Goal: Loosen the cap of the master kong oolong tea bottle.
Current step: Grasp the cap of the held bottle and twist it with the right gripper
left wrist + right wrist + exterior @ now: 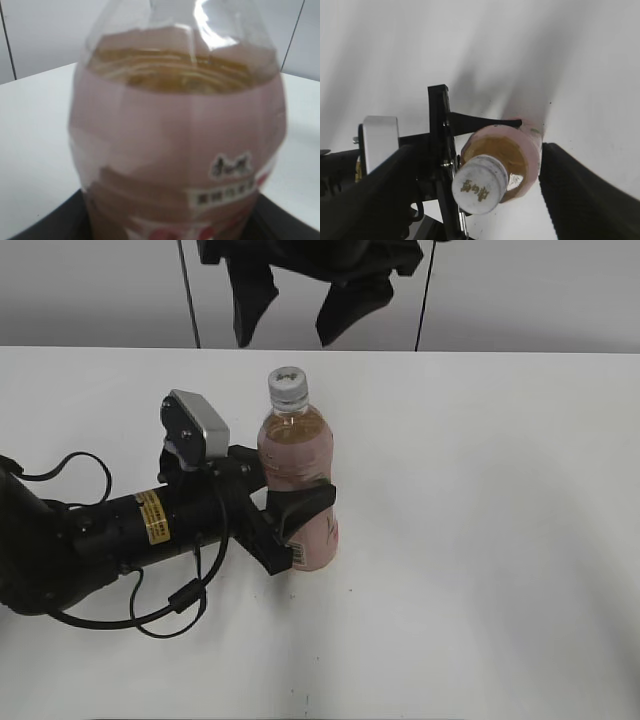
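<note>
I expect the round white cap (pixel 288 387) to come off in one piece when I turn and lift it, because it sits over the bottle's narrow neck (pixel 291 412).
The master kong oolong tea bottle (pixel 292 445) stands upright on the white table (pixel 480 540), with amber tea and a pale pink label. Its white cap (pixel 288 386) is on the neck. My left gripper (pixel 312 502) is shut on the bottle's middle from the left. The bottle fills the left wrist view (pixel 175 140), with the dark fingers (pixel 170 227) at the bottom corners. My right gripper (pixel 285 338) hangs open above the cap, not touching it. In the right wrist view the cap (pixel 480 184) and bottle (pixel 522 145) lie between the spread fingers (pixel 477 150).
The left arm, with its wrist camera (pixel 198 425) and loose cables (pixel 170 600), lies low across the table's left side. A grey wall stands behind the table's far edge.
</note>
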`<action>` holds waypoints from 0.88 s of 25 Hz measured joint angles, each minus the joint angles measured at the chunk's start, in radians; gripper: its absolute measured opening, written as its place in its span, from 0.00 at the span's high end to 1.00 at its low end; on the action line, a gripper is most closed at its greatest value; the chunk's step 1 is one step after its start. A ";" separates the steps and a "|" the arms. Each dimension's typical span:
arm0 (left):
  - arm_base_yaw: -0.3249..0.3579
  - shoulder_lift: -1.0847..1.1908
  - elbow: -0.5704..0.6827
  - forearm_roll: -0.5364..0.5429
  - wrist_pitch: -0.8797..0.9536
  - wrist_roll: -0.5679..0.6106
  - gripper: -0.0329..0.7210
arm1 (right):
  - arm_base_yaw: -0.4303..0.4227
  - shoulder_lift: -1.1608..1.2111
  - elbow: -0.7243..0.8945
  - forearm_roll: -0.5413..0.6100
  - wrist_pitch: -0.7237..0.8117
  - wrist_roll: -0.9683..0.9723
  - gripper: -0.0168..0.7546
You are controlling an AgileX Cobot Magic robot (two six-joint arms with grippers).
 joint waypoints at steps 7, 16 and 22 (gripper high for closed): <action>0.000 0.000 0.000 0.000 0.000 -0.002 0.45 | 0.005 0.000 0.082 0.015 0.000 0.006 0.23; 0.000 0.000 0.000 0.000 -0.001 -0.003 0.45 | 0.026 0.000 0.082 0.011 0.001 -0.001 0.53; 0.000 0.000 0.000 -0.003 -0.001 -0.004 0.45 | 0.027 0.000 0.082 0.000 0.002 -0.062 0.62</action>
